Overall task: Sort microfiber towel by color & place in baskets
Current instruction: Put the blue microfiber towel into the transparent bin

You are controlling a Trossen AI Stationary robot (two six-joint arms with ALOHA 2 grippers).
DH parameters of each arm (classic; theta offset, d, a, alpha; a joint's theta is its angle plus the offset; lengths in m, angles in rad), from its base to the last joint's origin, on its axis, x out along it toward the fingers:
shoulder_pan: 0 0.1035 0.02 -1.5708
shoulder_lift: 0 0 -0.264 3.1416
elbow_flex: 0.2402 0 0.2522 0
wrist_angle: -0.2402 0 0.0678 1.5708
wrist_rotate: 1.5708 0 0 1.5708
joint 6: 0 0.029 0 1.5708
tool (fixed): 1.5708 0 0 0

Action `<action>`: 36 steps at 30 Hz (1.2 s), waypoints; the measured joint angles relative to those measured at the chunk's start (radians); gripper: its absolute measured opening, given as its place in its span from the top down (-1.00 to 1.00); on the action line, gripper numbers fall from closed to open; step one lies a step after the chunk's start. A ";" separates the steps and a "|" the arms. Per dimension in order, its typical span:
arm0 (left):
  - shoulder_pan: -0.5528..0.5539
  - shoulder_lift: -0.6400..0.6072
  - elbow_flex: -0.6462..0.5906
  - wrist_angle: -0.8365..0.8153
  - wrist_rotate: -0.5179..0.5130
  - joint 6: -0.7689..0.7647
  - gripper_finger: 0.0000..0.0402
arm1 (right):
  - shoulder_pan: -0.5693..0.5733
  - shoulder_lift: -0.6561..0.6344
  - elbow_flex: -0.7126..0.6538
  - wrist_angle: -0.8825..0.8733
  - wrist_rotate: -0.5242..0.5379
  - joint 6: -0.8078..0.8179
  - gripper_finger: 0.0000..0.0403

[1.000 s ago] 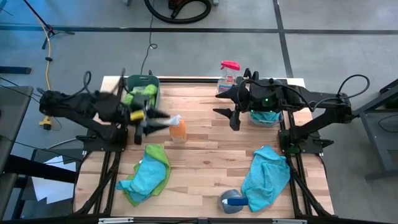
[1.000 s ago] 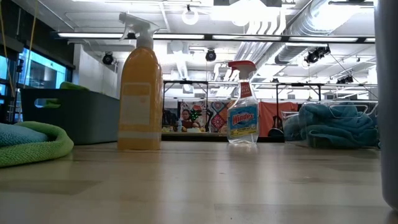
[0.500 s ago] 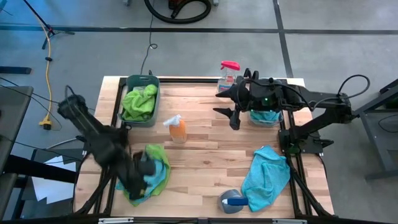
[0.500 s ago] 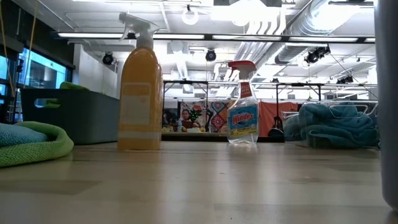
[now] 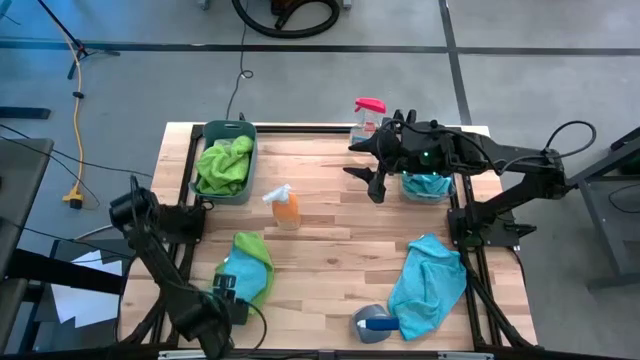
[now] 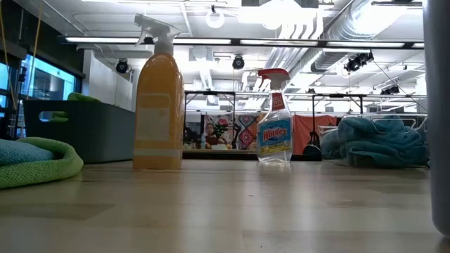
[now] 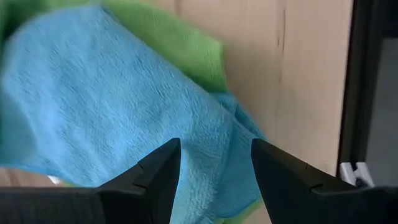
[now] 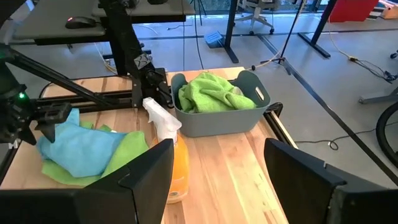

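Note:
The blue towel's loose edge [image 5: 263, 270] is on top of the green towel. The blue towel will come up by itself and the green towel will stay behind when I lift.
A blue towel [image 5: 240, 272] lies on a green towel [image 5: 262, 280] at the near left; both show in the left wrist view, blue [image 7: 112, 99] and green [image 7: 180, 43]. My left gripper [image 5: 226, 291] is open, its fingers low over the blue towel's near-left edge. The dark green basket [image 5: 225, 190] at the far left holds a green towel [image 5: 224, 163]. The clear basket [image 5: 426, 188] at the far right holds a teal towel. My right gripper [image 5: 364, 172] is open and empty, above the table beside the clear basket. Another blue towel [image 5: 428, 282] lies at the near right. My left gripper has its open fingers [image 7: 158, 174] on either side of a strip of the blue towel near its edge [image 7: 217, 168], coming from above. I cannot tell whether they touch it. The towel lies flat on the green towel and the table.
An orange spray bottle [image 5: 285, 208] stands mid-table left of centre. A clear spray bottle with a pink trigger [image 5: 367, 118] stands at the far edge. A grey and blue object [image 5: 372, 322] sits at the near edge. Bare wood lies between the two towel piles.
My left gripper has swung from the dark green basket at the far left toward the table's near edge and come down over the blue-on-green towel pile. The towels have not moved.

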 joint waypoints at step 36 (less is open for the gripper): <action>0.104 -0.361 0.011 -0.207 -0.065 0.010 1.00 | 0.001 0.000 0.000 -0.041 -0.036 -0.021 -0.23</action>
